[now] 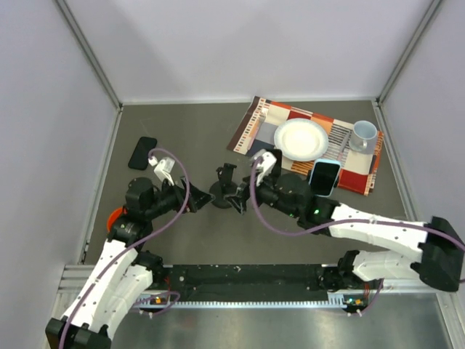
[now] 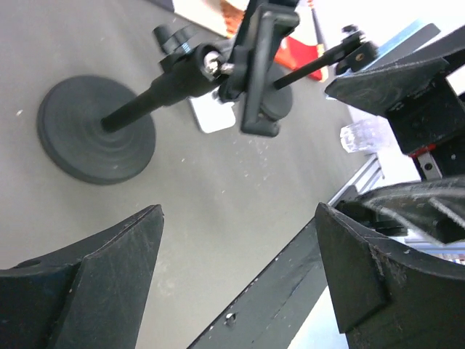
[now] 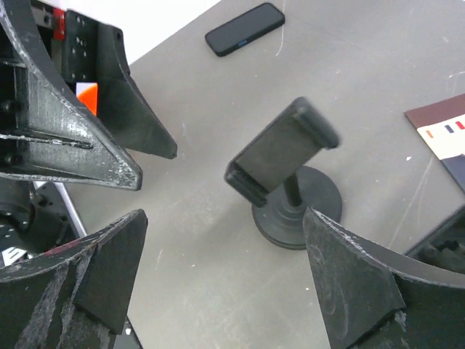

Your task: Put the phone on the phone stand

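The black pole has the clamp head (image 3: 280, 150) crooked on it, so next my left gripper closes in on the clamp head's lower end (image 2: 259, 126) and helps straighten the clamp head before getting the black phone.
A black phone (image 1: 143, 152) (image 3: 245, 29) lies flat on the grey table at the far left. A second phone (image 1: 324, 177) with a dark screen and a light blue edge is held up in a stand at the right. Behind the black pole, a white object (image 2: 213, 116) lies flat on the table and is mostly hidden. My left gripper (image 1: 202, 201) (image 2: 240, 218) is open and empty, just left of the black pole's base. From the right, my right gripper (image 1: 238, 198) (image 3: 225, 218) faces the same pole, open and empty.
A black pole stand (image 1: 221, 193) (image 2: 96, 131) (image 3: 298, 207) with a round base and a clamp head stands between the grippers. The patterned placemat (image 1: 254, 123) carries a white plate (image 1: 301, 139) and a cup (image 1: 364, 134). A black rail (image 1: 247, 280) runs along the near edge.
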